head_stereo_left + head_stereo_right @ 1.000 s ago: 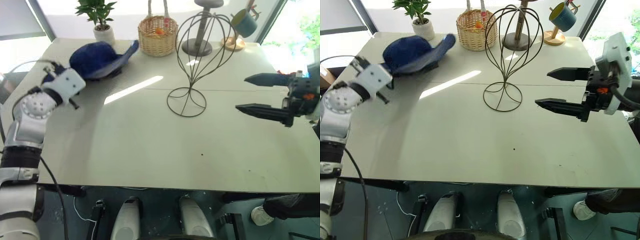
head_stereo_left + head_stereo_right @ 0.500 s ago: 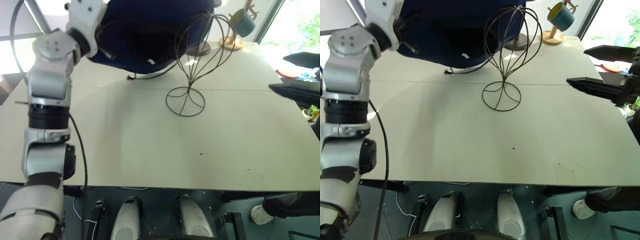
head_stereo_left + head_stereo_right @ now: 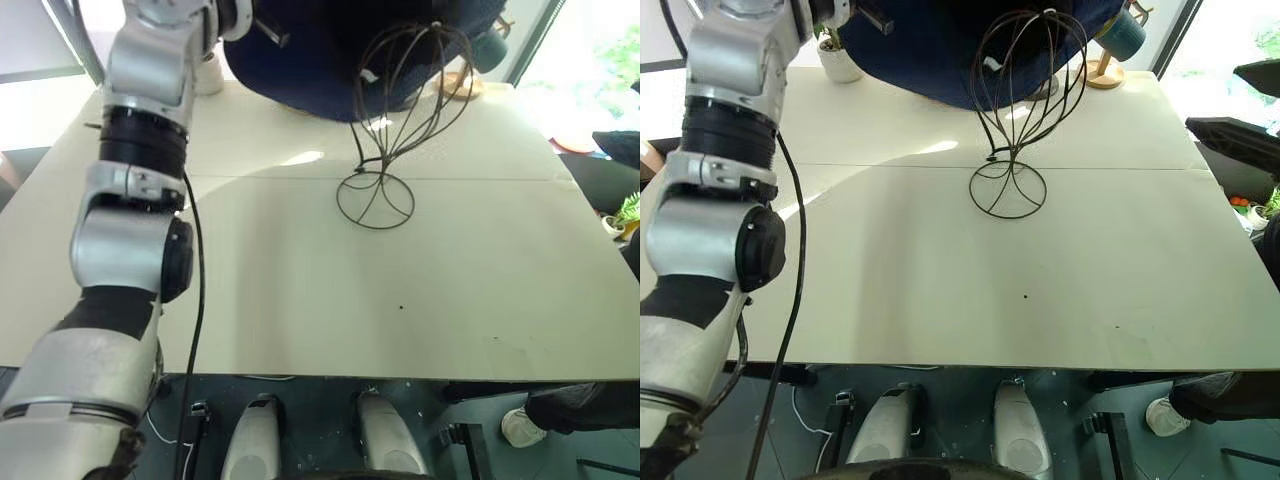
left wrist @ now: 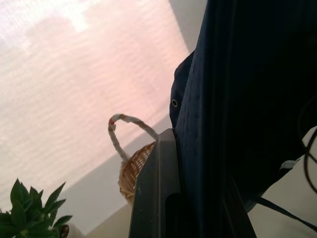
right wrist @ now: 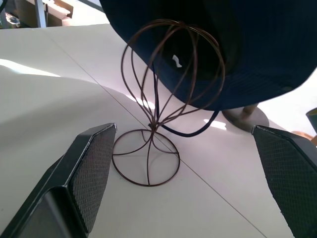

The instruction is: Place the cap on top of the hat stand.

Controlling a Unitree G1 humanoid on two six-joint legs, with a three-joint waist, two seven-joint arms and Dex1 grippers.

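Note:
Next, my left gripper tilts the cap level over the stand's head before lowering it, because the cap's hollow [image 3: 345,45] faces me from behind the hat stand's head [image 3: 415,60].
The cap [image 3: 320,50], navy and floppy, hangs in the air with its hollow underside toward me, just above and behind the head of the hat stand [image 3: 385,110]. My left gripper [image 3: 258,22] is raised high and shut on the cap's brim; in the left wrist view a dark finger [image 4: 156,198] presses against the blue fabric [image 4: 247,99]. A thin cord from the cap dangles beside the stand's stem. The wire stand rests upright on its round base [image 3: 1008,190] mid-table. My right gripper [image 3: 1242,105] hovers at the table's right edge, fingers [image 5: 86,181] wide apart, pointing at the stand.
A potted plant [image 3: 838,58] stands at the back left, with a wicker basket [image 4: 131,171] behind the cap. A teal mug on a wooden holder [image 3: 1123,35] and a post's disc base [image 5: 245,118] sit at the back right. The table [image 3: 300,300] spreads toward me.
My left arm has lifted the cap off the table's back left and carried it up and right to the stand's head. The right gripper has drawn away to the right edge.

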